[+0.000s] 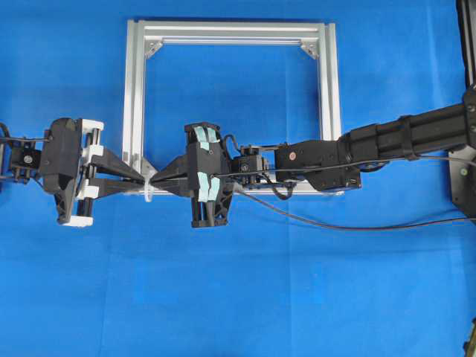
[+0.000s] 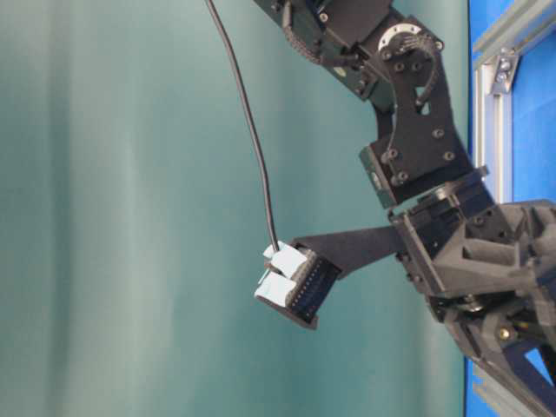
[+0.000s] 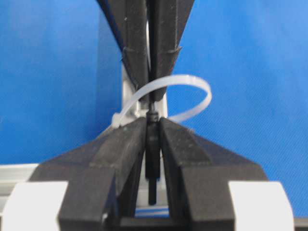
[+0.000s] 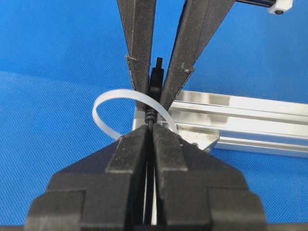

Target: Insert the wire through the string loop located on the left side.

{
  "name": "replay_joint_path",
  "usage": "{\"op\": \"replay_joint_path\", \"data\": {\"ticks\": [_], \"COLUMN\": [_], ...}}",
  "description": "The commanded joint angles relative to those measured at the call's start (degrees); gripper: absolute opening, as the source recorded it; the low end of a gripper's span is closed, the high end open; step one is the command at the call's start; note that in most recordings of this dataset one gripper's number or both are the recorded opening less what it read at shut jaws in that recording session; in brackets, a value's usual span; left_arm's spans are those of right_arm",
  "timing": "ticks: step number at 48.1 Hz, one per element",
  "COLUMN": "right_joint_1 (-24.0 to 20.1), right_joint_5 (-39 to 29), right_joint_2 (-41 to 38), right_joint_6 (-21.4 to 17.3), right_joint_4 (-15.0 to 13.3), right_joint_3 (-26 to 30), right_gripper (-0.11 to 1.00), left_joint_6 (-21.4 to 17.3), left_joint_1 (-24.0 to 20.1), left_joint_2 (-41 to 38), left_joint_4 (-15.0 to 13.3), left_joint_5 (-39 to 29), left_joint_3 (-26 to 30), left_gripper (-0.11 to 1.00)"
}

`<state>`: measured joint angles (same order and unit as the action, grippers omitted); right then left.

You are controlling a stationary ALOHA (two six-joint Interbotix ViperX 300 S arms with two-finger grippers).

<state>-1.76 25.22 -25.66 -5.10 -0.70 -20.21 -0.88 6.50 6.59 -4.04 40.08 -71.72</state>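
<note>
The wire is clamped in my right gripper close to the string loop (image 4: pixel 150 115), so my right gripper should open before my left gripper pulls the black plug (image 4: pixel 156 74) free.
In the left wrist view my left gripper (image 3: pixel 152 123) is shut on the wire's black plug (image 3: pixel 152 149), which stands upright between its jaws. The whitish string loop (image 3: pixel 195 85) arcs just beyond those fingertips. From the far side my right gripper (image 4: pixel 150 128) is shut on the thin black wire (image 4: pixel 151 117), with the plug end (image 4: pixel 157 79) past the string loop (image 4: pixel 102 107) and between the left fingers (image 4: pixel 139 43). Overhead, the left gripper (image 1: pixel 143 181) and right gripper (image 1: pixel 158 179) meet tip to tip over the string loop (image 1: pixel 149 195).
A silver aluminium frame (image 1: pixel 230 33) lies on the blue cloth, and the loop hangs at its lower-left corner. Its bottom rail (image 4: pixel 250 113) runs off to the right behind the right gripper. A thin black cable (image 1: pixel 335 223) trails right across the cloth.
</note>
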Motion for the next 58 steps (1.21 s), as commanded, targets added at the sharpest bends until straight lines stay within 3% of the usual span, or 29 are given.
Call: {"op": "replay_joint_path", "data": {"ticks": [1, 33, 39, 50, 52, 58], "right_joint_1": [0.0, -0.44, -0.53, -0.62, -0.7, -0.7], "right_joint_5": [0.18, -2.02, -2.81, -2.64, -2.64, -2.64], "right_joint_2": [1.23, 1.32, 1.32, 1.85, 1.93, 1.93], "right_joint_6": [0.0, -0.44, -0.7, -0.7, -0.7, -0.79], "right_joint_4": [0.0, -0.26, 0.18, 0.35, 0.44, 0.44], "right_joint_3": [1.14, 1.23, 1.05, -0.09, -0.18, -0.18], "right_gripper": [0.0, 0.0, 0.21, 0.89, 0.94, 0.94], "left_joint_6": [-0.09, 0.0, -0.09, 0.0, -0.09, -0.09], "left_joint_1": [0.09, 0.09, 0.0, -0.18, -0.18, -0.18], "left_joint_2": [0.79, 0.88, 0.88, 0.88, 0.88, 1.32], "left_joint_4": [0.09, 0.0, 0.0, 0.0, 0.0, 0.0], "left_joint_5": [0.26, -0.09, -0.09, -0.09, -0.09, -0.18], "left_joint_3": [0.26, 0.0, 0.09, 0.09, 0.09, -0.09], "left_gripper": [0.08, 0.08, 0.08, 0.08, 0.08, 0.08]}}
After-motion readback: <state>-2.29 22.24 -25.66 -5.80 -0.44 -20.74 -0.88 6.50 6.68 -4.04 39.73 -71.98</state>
